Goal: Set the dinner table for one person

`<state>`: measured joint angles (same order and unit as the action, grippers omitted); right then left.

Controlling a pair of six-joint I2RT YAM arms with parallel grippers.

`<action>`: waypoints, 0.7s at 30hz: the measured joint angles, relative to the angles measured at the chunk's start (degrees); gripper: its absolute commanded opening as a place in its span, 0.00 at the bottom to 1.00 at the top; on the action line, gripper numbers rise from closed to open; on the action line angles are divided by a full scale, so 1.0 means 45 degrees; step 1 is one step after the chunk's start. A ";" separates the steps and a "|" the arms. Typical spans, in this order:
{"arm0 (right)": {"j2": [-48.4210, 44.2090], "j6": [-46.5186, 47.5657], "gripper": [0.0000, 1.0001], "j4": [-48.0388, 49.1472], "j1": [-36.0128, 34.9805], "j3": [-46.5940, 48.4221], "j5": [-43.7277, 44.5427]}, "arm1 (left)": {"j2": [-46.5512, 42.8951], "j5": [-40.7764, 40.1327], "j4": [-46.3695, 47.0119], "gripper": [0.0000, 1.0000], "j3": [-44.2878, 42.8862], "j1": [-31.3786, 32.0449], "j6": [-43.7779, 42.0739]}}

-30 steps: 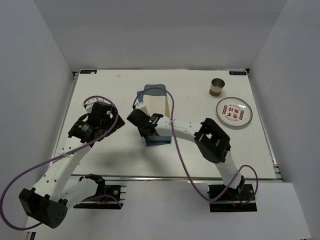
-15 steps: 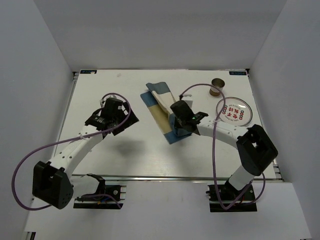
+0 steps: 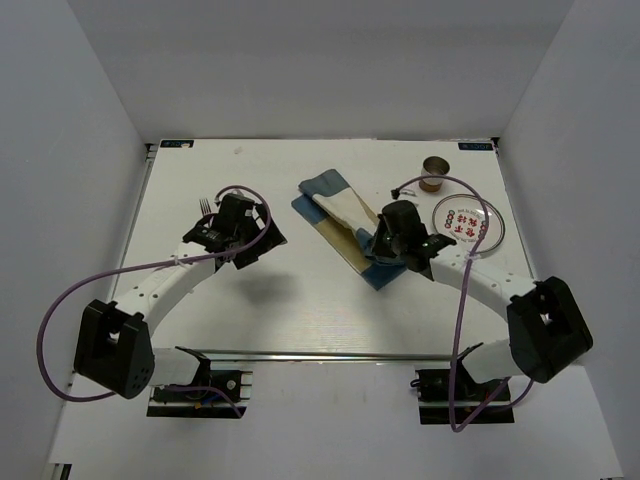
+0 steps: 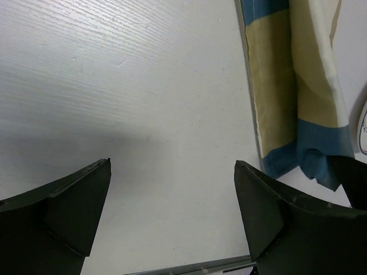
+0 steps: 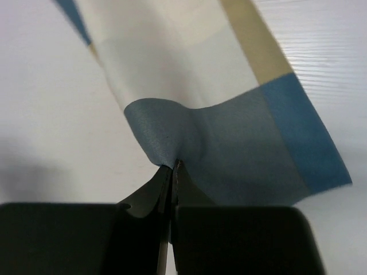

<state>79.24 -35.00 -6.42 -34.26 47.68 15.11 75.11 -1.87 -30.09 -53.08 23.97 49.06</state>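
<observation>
The placemat (image 3: pixel 347 210) is lying at a slant and folded onto itself, so its tan lower layer (image 3: pixel 334 240) should be held down by the robot's left gripper while the right gripper opens the placemat's upper flap.
The dinner table (image 3: pixel 300 300) is a large white top with metal rail edges. A blue-and-tan checked placemat (image 3: pixel 335 210) lies folded and slanted at its middle. My right gripper (image 3: pixel 385 248) is shut on the placemat's blue near end; in the right wrist view the jaws (image 5: pixel 174 166) pinch a fold of the blue cloth (image 5: pixel 229 143). My left gripper (image 3: pixel 258 240) is open and empty left of the placemat. In the left wrist view it (image 4: pixel 172 172) hangs over bare table with the placemat (image 4: pixel 292 86) at the upper right.
A round plate (image 3: pixel 468 222) with red marks lies right of the placemat, its rim showing in the left wrist view (image 4: pixel 362 132). A small brown cup (image 3: pixel 434 172) stands behind it. A fork (image 3: pixel 205 206) pokes out beside the left wrist. The table's rail (image 4: pixel 189 266) shows between the left fingers.
My right gripper has pulled the placemat's near end to the right, and the cloth now lies more slanted. My left gripper has swung right toward the middle, staying open.
</observation>
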 measured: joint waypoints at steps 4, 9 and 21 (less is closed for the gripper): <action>0.1239 -0.0223 0.00 0.0821 -0.0238 0.0845 -0.2511 | -0.0155 -0.0238 -0.0185 0.98 -0.0015 0.0034 0.0262; 0.3157 -0.0874 0.00 0.2089 -0.0947 0.2803 -0.5833 | -0.1054 -0.0952 -0.0792 0.98 -0.0049 0.0034 0.0690; 0.2113 -0.2205 0.00 0.4896 -0.1277 0.1321 -0.7980 | -0.0457 0.0296 0.2443 0.98 0.0034 0.0000 0.1083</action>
<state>88.75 -44.93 15.62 -40.01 53.63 -20.80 73.06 -0.54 -19.09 -52.93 23.97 53.93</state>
